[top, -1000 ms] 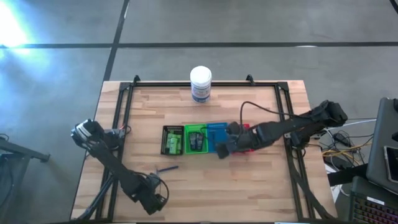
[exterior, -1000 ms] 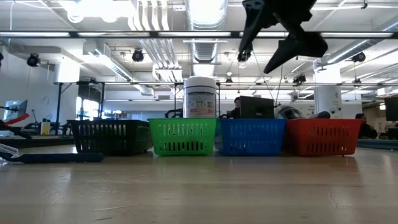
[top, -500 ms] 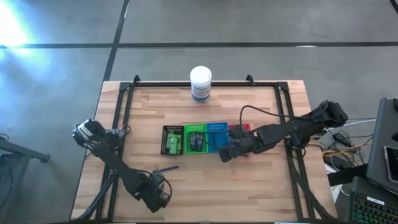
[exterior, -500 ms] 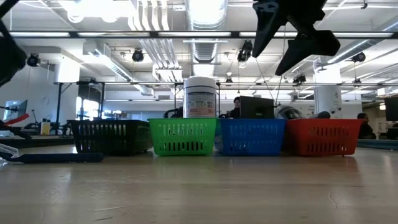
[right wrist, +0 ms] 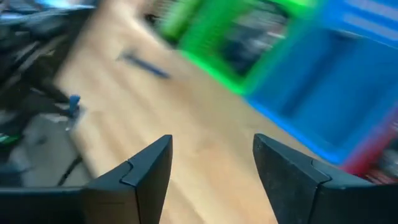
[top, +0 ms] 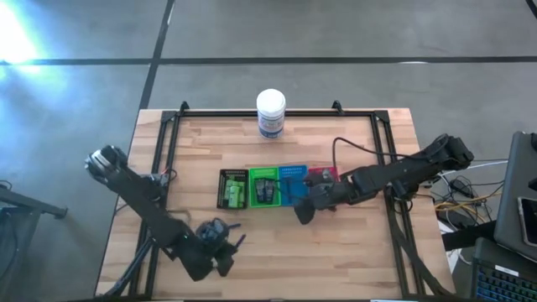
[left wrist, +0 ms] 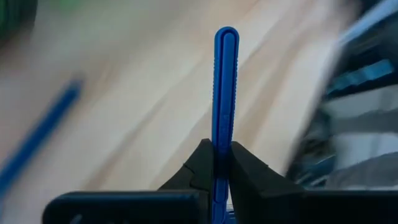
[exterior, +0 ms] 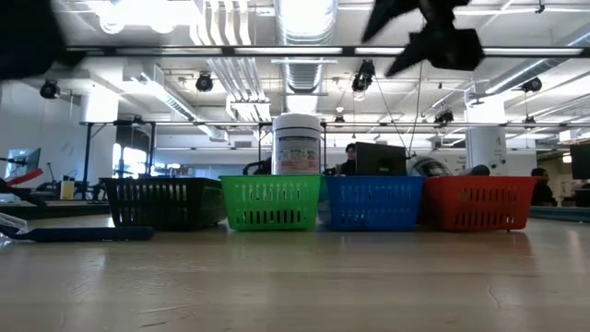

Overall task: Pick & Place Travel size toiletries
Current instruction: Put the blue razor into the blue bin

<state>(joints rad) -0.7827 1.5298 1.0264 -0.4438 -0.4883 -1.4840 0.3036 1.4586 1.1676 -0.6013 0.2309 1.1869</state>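
Observation:
My right gripper should take the stick's loose end [left wrist: 226, 42] first, because my left gripper holds the blue stick, though the blue tray [top: 294, 181] is by my open right gripper.
My left gripper [top: 225, 248] hovers over the table's near left part, shut on a thin blue stick [left wrist: 225, 93] that juts out crosswise to its fingers. A second blue stick [right wrist: 143, 64] lies flat on the wood nearby [exterior: 83, 233]. My right gripper [right wrist: 211, 168] is open with nothing between its fingers. It hangs above the table just on the near side of the blue tray [top: 292, 183], and shows high up in the low view [exterior: 424, 37]. Black [top: 228, 189], green [top: 262, 186], blue and red [top: 323, 176] trays stand in a row. My left gripper pinches the blue stick between its two fingers [left wrist: 202, 165], on the stick's two flat sides close to one end [left wrist: 224, 163]. The fingers lie across the stick, whose long free part stands out crosswise to them. The stick is lifted clear of the table.
A large white jar with a blue label [top: 271, 112] stands at the table's far edge, behind the trays. A black frame rail [top: 164, 143] runs along the table's sides. Bare wood lies between the trays and the near edge.
My left gripper has come from the table's near edge toward the far edge and a little right, turning as it went, and its arm has swung. My right gripper has drawn slightly toward the near edge off the blue tray and risen.

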